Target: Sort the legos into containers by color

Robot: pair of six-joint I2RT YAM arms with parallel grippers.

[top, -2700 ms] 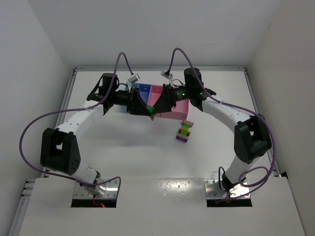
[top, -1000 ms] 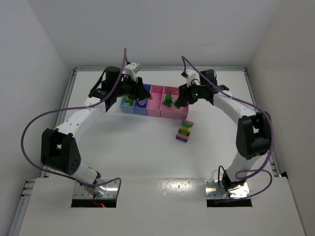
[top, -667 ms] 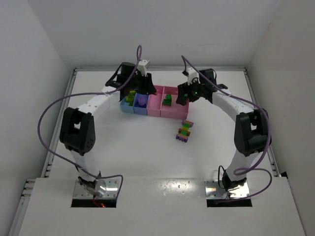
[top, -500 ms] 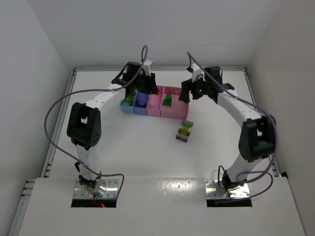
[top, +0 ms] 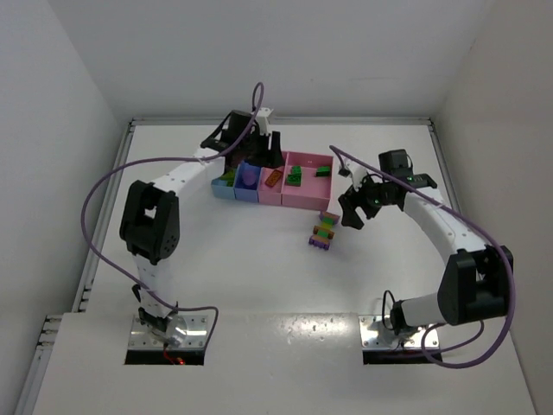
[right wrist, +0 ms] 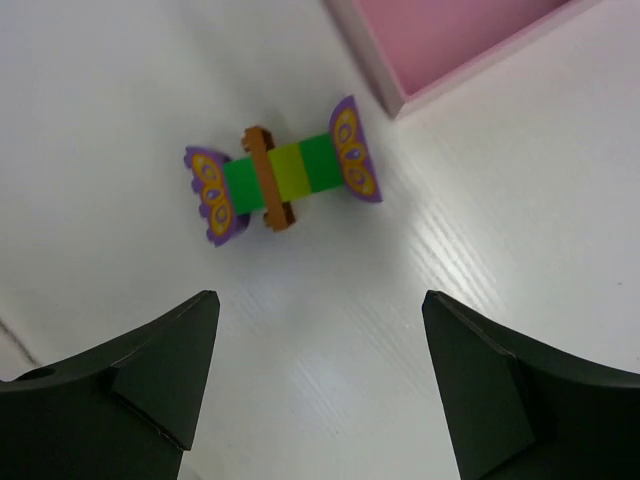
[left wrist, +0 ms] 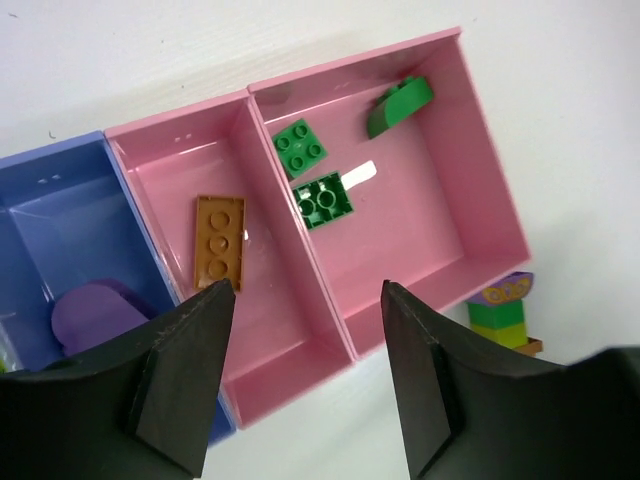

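The multicolour lego piece has my right gripper hovering beside it, in my left gripper's way. My right gripper should back off before my left gripper takes the lego piece [top: 325, 229].
The containers [top: 304, 201] stand in a row at the back: light blue, blue, narrow pink, wider pink. The narrow pink bin [left wrist: 170, 160] holds an orange plate [left wrist: 218, 240]. The wider pink bin [left wrist: 470, 215] holds three green bricks [left wrist: 323, 198]. A round purple piece [left wrist: 95, 310] lies in the blue bin [left wrist: 50, 215]. A multicolour strip [top: 324, 231] of purple, green, yellow and orange lies on the table in front of the bins, and also shows in the right wrist view [right wrist: 282, 180]. My left gripper [top: 271, 162] hangs open and empty over the pink bins. My right gripper [top: 347, 209] is open and empty, just right of the strip.
The light blue bin [top: 223, 180] holds green and yellow pieces. A corner of the wider pink bin [right wrist: 450, 40] lies beyond the strip in the right wrist view. White walls enclose the table on three sides.
My left gripper has moved away from my right one and down over the pink bins; an orange plate now lies in the narrow pink bin. My right gripper has left the wider pink bin and moved near the strip.
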